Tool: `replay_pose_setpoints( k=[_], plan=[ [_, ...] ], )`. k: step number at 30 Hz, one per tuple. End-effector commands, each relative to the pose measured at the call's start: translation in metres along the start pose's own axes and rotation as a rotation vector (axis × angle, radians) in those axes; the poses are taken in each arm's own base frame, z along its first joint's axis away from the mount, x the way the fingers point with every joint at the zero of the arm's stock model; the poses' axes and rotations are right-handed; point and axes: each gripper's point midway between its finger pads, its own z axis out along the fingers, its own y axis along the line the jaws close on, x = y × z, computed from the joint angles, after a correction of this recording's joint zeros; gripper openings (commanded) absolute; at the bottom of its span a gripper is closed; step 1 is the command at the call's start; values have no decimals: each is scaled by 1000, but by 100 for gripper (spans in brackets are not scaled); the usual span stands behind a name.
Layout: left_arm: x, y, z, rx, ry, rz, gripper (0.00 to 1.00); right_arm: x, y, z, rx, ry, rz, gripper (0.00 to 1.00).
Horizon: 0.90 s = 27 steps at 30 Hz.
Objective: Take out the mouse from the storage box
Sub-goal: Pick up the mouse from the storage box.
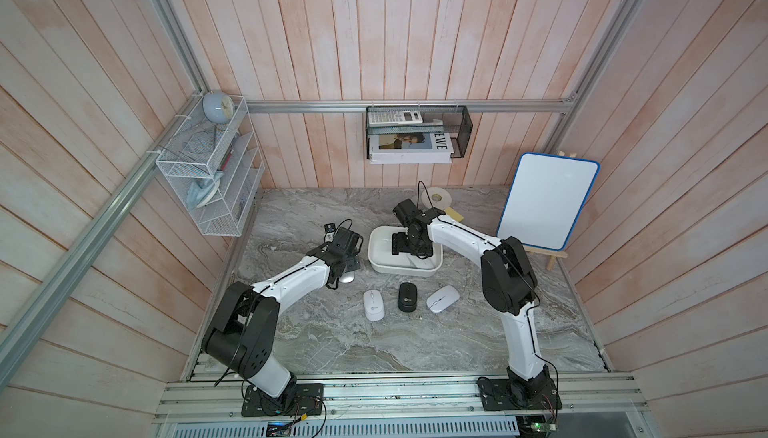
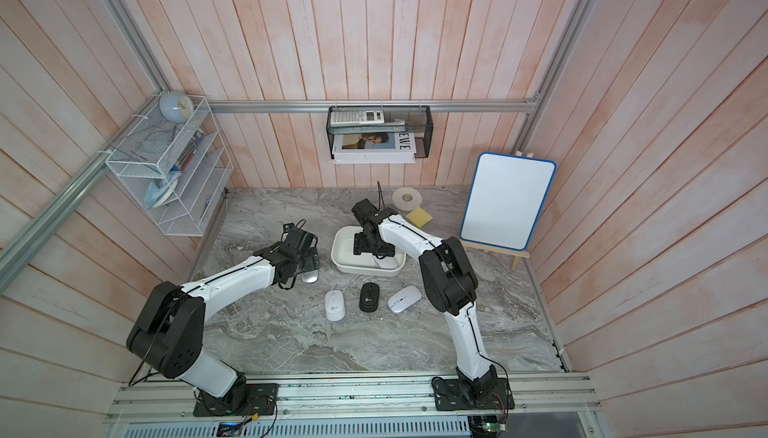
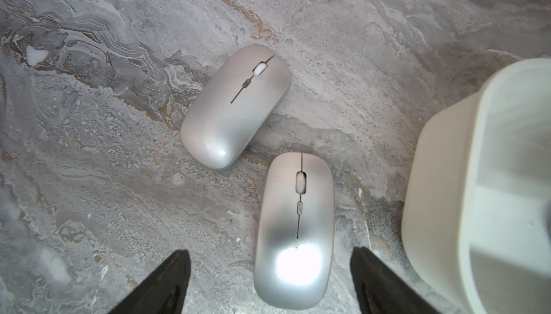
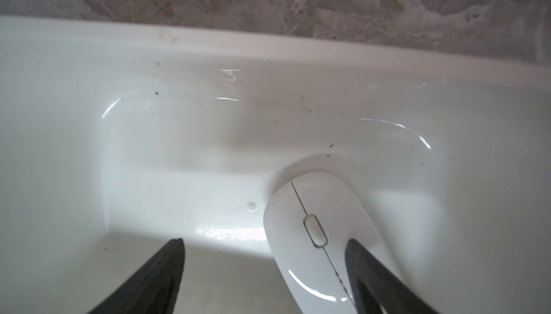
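Observation:
The white mouse is at a slant under one finger of the robot's right gripper (image 4: 340, 250), so next the gripper turns and shifts to straddle the mouse (image 2: 388, 262) before it closes.
The white storage box (image 1: 376, 248) (image 2: 338, 251) stands mid-table. My right gripper (image 4: 265, 242) (image 1: 405, 244) is down inside it, open. A white mouse (image 4: 316, 208) lies on the box floor, and one black finger (image 4: 372, 273) crosses over its side while the other stands apart on bare floor. My left gripper (image 3: 271, 250) (image 1: 351, 263) is open just left of the box, its fingers on either side of a silver mouse (image 3: 295, 229) on the table without touching it. A second silver mouse (image 3: 235, 106) lies beyond it. The box wall (image 3: 441, 196) shows beside them.
Three mice lie in a row in front of the box: white (image 1: 372, 305), black (image 1: 407, 297) and pale (image 1: 442, 298). A tape roll (image 1: 436, 198), a yellow pad (image 2: 419, 217) and a whiteboard on an easel (image 1: 546, 201) stand at the back right. A wire rack (image 1: 208, 174) and a mesh basket (image 1: 417, 132) hang on the walls.

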Motion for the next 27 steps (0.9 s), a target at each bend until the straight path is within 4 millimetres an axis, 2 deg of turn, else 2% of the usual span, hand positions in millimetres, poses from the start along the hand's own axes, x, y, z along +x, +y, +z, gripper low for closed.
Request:
replay_pose_setpoints(
  k=[1, 3, 7, 13, 18, 20, 25, 27],
  plan=[
    [-1, 4, -3, -3, -9, -3, 90, 6, -21, -29, 72, -30, -29, 89],
    [-1, 3, -4, 0, -9, -3, 90, 15, -28, -31, 85, -15, -29, 89],
    [-3, 2, -4, 4, -12, -3, 90, 36, -34, -23, 78, 37, -15, 89],
    [-5, 2, -8, 10, -21, -7, 90, 49, -20, -2, -1, 96, 13, 89],
    [-4, 1, -10, 14, -26, -10, 91, 47, -11, 16, -13, 117, 19, 89],
    [-3, 1, -9, 12, -21, -7, 91, 40, -4, 18, -27, 110, 17, 89],
    [-4, 0, -11, 11, -21, -1, 91, 21, 14, 19, -64, 96, -8, 87],
    [-5, 1, -12, 6, -23, 2, 91, 13, 17, 13, -64, 83, -20, 87]
  ],
)
